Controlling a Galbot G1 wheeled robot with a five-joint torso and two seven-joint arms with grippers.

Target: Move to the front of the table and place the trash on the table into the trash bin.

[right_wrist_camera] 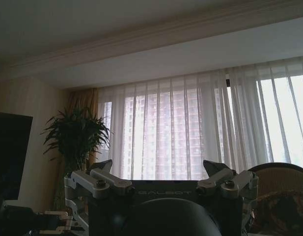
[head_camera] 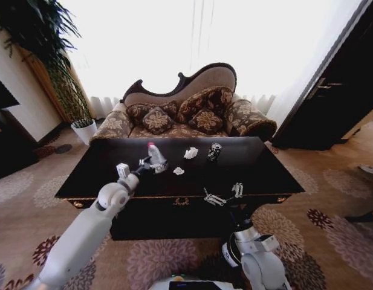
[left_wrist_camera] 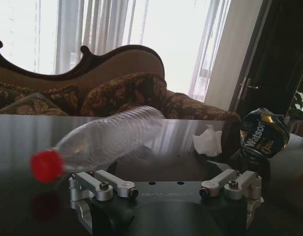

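My gripper will find the clear plastic bottle to be empty when I carry it, because pale, see-through sides show below the red cap.
On the glossy black table a clear plastic bottle with a red cap lies on its side. My left gripper reaches over the front edge and stands open right in front of the bottle, not closed on it. A crumpled white paper scrap and a dark printed can sit further right; both appear in the left wrist view, paper and can. A smaller scrap lies mid-table. My right gripper is open at the table's front edge, pointing upward. The trash bin is partly in view, beside my right arm.
A patterned sofa with cushions stands just behind the table. A white plant pot with a tall plant is at the back left, and a dark door at the right. Flowered carpet surrounds the table.
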